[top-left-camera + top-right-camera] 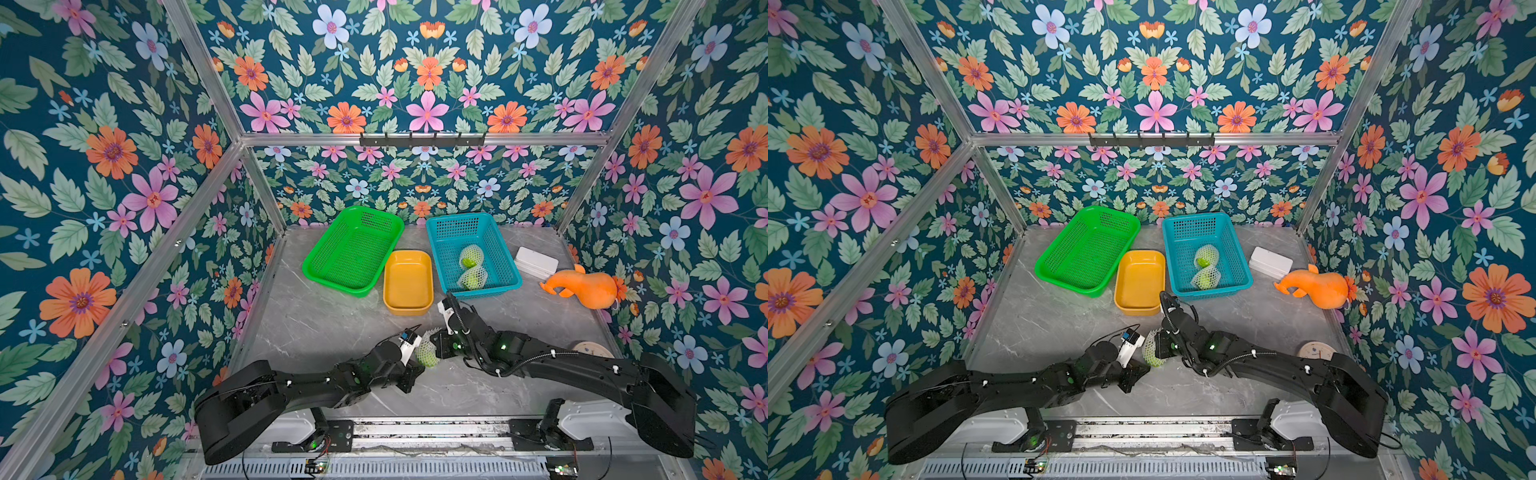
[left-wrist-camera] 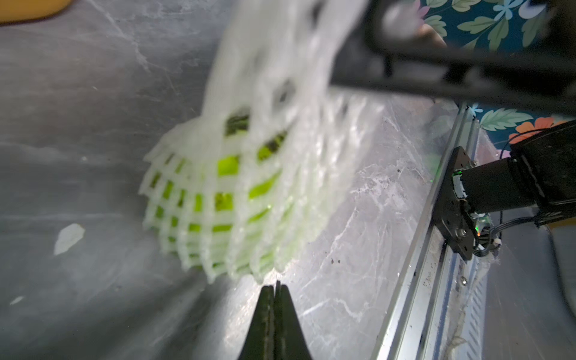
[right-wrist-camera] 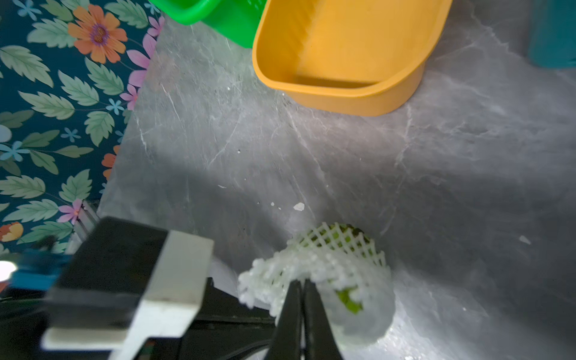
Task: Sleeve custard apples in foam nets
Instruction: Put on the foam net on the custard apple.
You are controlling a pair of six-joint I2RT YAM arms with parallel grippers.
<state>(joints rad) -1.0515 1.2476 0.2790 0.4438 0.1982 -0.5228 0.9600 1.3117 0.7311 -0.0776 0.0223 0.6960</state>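
Note:
The fingers of my left gripper are closed and empty next to the net's lower rim (image 2: 243, 273), so next I move that gripper back, open it and bring it level toward the custard apple (image 1: 429, 353).
A yellow-green custard apple (image 2: 227, 199) sits inside a white foam net (image 1: 428, 353) low over the grey table, front centre, between the two arms. My right gripper (image 3: 300, 282) is shut on the net's bunched upper edge, and the mesh stretches from the fruit up to it. Just clear of the net's lower rim, my left gripper (image 2: 276, 285) is shut with nothing seen between its fingers. Two more netted custard apples (image 1: 471, 256) (image 1: 473, 277) lie in the blue basket (image 1: 484, 293); both top views show them.
A green basket (image 1: 309, 272) and a yellow tub (image 1: 409, 309) stand left of the blue basket, both holding nothing. A white box (image 1: 536, 262), an orange gourd toy (image 1: 582, 286) and a round disc (image 1: 590, 349) lie at the right. Foam crumbs (image 2: 68, 238) dot the table.

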